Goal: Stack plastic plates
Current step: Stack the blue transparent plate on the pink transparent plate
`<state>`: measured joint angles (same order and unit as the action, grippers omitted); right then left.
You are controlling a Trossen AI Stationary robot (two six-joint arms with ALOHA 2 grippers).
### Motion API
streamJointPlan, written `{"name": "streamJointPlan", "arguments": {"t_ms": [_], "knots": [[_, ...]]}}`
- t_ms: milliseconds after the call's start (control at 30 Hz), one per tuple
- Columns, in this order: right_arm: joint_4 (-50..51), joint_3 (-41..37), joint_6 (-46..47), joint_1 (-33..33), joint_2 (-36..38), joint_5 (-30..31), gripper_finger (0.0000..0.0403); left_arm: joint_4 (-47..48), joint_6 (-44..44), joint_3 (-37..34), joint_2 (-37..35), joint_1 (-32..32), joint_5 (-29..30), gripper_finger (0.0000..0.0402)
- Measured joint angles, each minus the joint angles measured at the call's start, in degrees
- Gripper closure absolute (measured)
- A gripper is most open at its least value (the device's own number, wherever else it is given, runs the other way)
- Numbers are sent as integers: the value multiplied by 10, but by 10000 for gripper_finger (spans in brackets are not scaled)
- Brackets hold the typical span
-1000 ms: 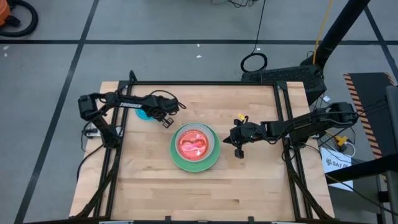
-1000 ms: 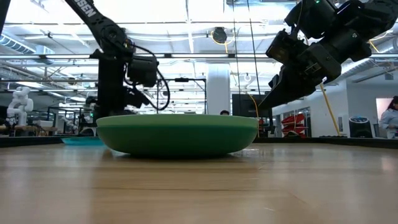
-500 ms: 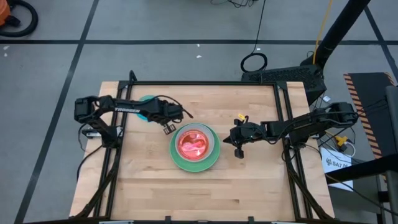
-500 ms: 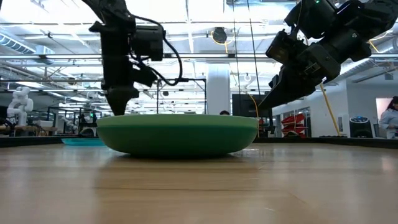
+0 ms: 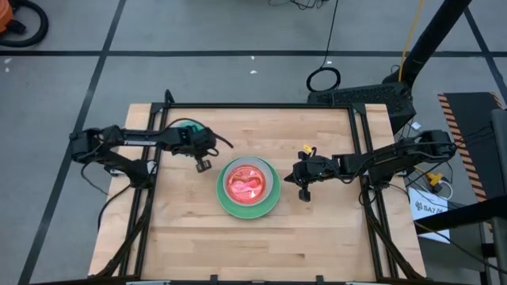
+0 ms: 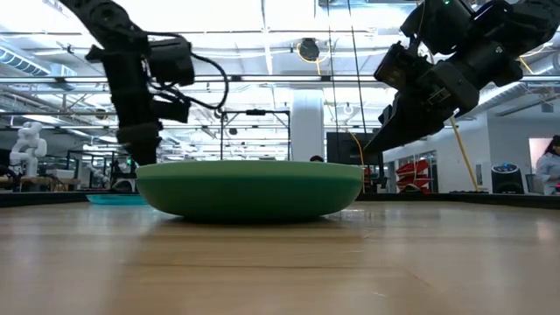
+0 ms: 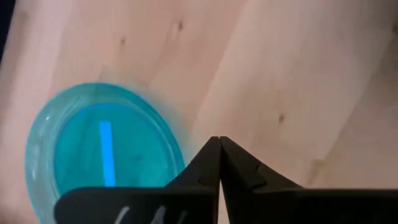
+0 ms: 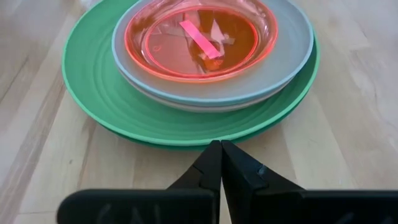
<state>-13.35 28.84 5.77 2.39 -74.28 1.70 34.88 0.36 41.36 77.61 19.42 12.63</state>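
Observation:
My left gripper's fingers are closed over the wood next to the blue plate's rim. I should open them, put them on both sides of the plate's rim and pinch it.
A stack of plates sits mid-table: a large green plate at the bottom, a pale medium plate on it, and a small translucent pink-red plate on top. A small translucent blue plate lies flat near the far left corner, mostly hidden under my left arm in the high view. My left gripper is shut and hovers over bare wood between that plate and the stack. My right gripper is shut and waits just right of the stack.
A black metal frame borders the table. Bare wood stretches across the near half. Cables and a coiled cord lie on the floor beyond the far edge. A person stands far back in the room.
My left gripper rose a little, then drew back slightly toward the table's left edge as the arm folded in. The right arm and the plates stayed still.

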Motion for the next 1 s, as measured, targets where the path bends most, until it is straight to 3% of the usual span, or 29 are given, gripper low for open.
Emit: {"name": "streamJointPlan", "arguments": {"t_ms": [200,533,700,867,1000], "knots": [[-3,0,-20,0,0,16,397,-21,45,-42,-15,27,-8,394],[-1,0,-35,0,0,15,397,-27,-3,-45,-16,45,-8,384],[0,0,-37,0,0,15,397,-12,-10,-46,-7,45,-5,326],[0,0,-38,0,0,14,397,-19,-16,-46,-7,45,43,255],[0,0,-47,0,0,13,397,-26,-20,-46,-6,45,43,226]]}}
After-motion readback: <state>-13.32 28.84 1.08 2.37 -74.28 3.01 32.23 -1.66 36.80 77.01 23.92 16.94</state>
